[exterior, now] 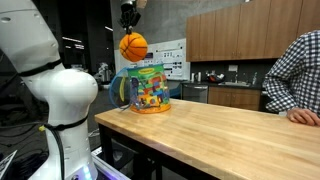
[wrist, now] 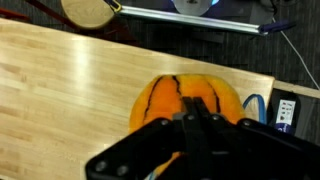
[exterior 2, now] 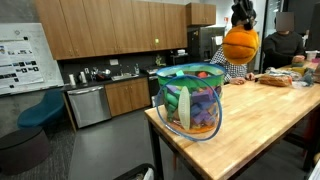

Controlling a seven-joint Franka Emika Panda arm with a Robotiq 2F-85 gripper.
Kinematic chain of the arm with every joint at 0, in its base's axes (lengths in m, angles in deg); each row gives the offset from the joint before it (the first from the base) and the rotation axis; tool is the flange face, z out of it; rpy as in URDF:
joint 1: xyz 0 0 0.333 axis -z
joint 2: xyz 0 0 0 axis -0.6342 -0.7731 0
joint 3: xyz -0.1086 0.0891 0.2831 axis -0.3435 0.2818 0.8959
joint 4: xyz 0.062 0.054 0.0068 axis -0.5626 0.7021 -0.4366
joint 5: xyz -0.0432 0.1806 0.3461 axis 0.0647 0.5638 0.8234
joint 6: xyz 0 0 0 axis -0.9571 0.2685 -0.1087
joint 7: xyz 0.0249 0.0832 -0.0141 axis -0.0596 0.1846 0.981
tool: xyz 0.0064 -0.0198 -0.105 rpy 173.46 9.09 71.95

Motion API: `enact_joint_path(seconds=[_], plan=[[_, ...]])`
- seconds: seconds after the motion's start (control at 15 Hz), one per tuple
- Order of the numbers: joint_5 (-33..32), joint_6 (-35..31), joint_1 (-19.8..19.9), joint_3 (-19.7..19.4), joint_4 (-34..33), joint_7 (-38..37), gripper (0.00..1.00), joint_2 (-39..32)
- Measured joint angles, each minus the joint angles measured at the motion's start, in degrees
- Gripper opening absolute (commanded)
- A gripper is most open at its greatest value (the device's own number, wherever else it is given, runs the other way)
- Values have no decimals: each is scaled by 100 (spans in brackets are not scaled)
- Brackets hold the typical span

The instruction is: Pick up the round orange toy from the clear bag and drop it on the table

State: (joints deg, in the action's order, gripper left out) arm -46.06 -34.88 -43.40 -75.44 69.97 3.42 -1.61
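Note:
The round orange toy [exterior 2: 240,46] hangs free of the clear bag, so I should keep moving my gripper away and let the toy go over the open table [exterior 2: 266,114].
The round orange toy [exterior: 133,46] with dark seam lines hangs in the air, held by my gripper [exterior: 128,30], which is shut on its top. In both exterior views the toy [exterior 2: 240,44] is above the table, up and beside the clear bag [exterior: 148,88]. The clear bag [exterior 2: 192,100] has a green top rim and an orange base and holds multicoloured toys near the table's end. In the wrist view the toy [wrist: 190,100] sits under my shut fingers [wrist: 195,118], above the light-brown wooden table [wrist: 70,90].
A person in a checked shirt [exterior: 295,70] rests a hand on the table's far side. Dark kitchen counters with brown cabinets [exterior 2: 100,95] stand behind. The robot's white base [exterior: 57,165] is near the table end. A blue chair [exterior 2: 40,110] stands on the floor.

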Motion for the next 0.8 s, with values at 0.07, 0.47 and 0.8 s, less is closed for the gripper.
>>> enact_joint_path(seconds=[0.07,0.47,0.8], plan=[[8,451,21,-122,-226,177,1,-18],[-739,2749,93,-1032,-1993,2017,1,-1059],[-1938,3974,180,-1322,-3320,3574,1,-2372]])
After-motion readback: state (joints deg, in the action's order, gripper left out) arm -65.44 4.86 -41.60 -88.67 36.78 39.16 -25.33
